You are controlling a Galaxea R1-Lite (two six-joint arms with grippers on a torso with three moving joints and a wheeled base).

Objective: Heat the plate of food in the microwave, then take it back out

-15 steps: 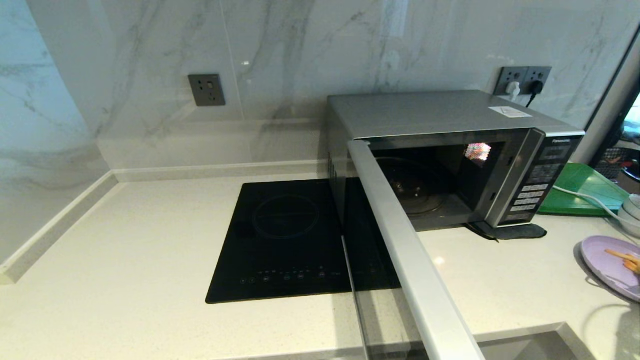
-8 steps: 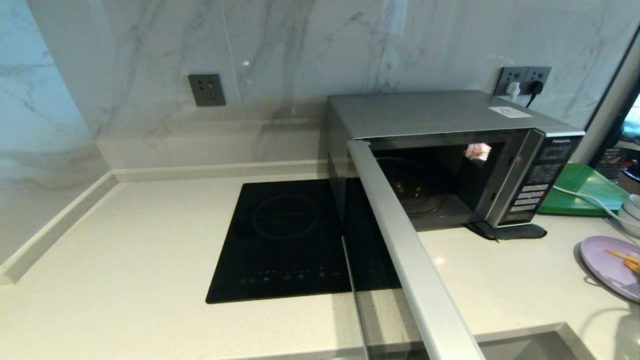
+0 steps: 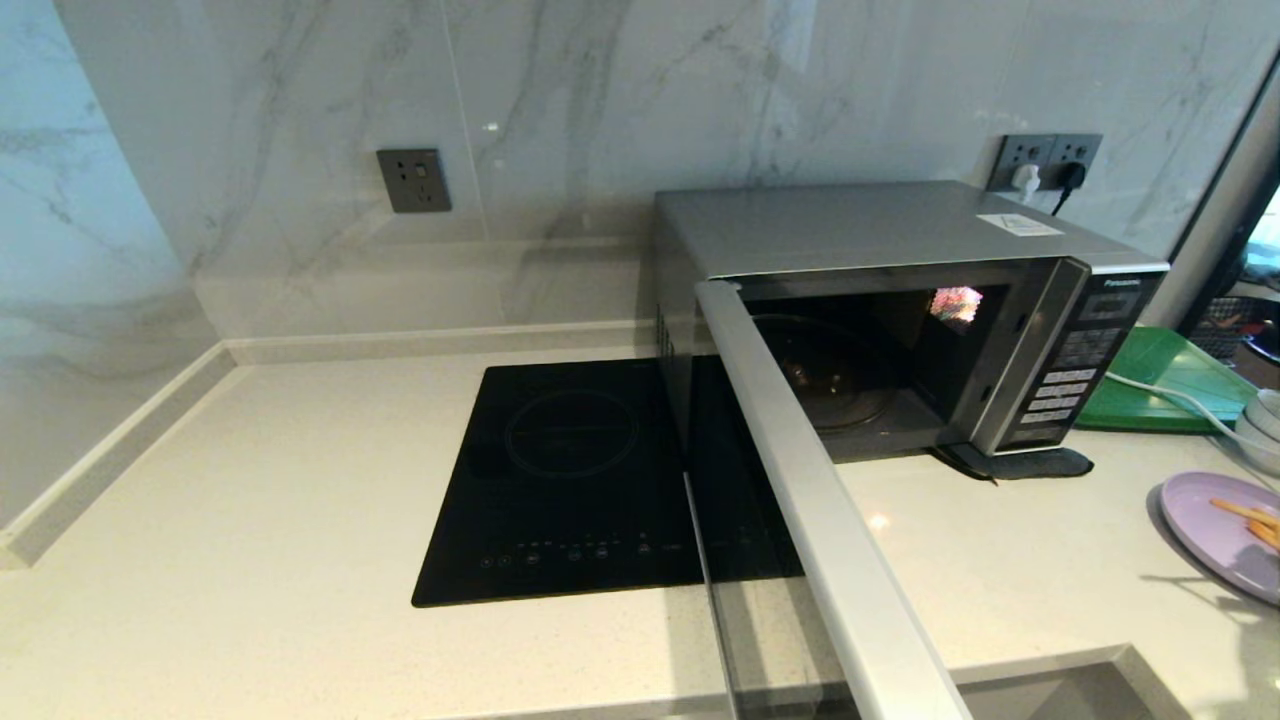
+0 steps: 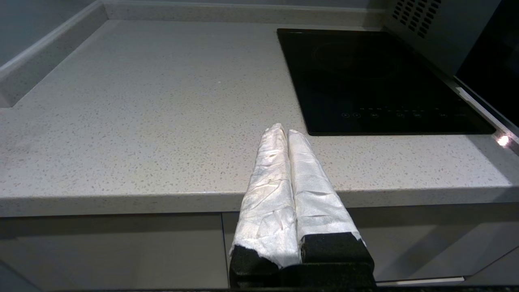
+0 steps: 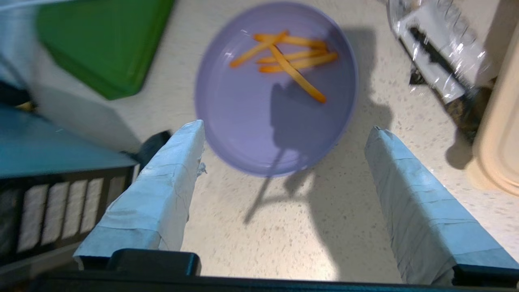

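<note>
I expect the door (image 3: 818,510) to swing across the cavity and stay shut when I push, because it hangs from the microwave's upright edge (image 3: 701,360) next to the hob.
The plate of food (image 3: 1222,528), pale lilac with a few orange sticks, lies on the counter at the far right, cut by the head view's edge. The silver microwave (image 3: 880,225) stands behind with its door (image 3: 800,500) swung wide open toward me and its cavity dark. In the right wrist view my right gripper (image 5: 286,129) hangs open above the counter, its taped fingers (image 5: 162,190) spread just short of the plate of food (image 5: 251,129) and not touching it. My left gripper (image 4: 284,129) is shut on nothing, parked at the counter's front edge.
A black induction hob (image 3: 570,480) lies left of the microwave, under the open door. A green tray (image 3: 1150,380), a white cable (image 3: 1170,395) and stacked pale bowls (image 3: 1262,420) sit behind the plate. A clear-wrapped item (image 5: 438,52) and a cream container (image 5: 498,134) lie beside it.
The shadow on the counter by the plate at the right edge has thinned and shifted. Plate, microwave and door stay where they were.
</note>
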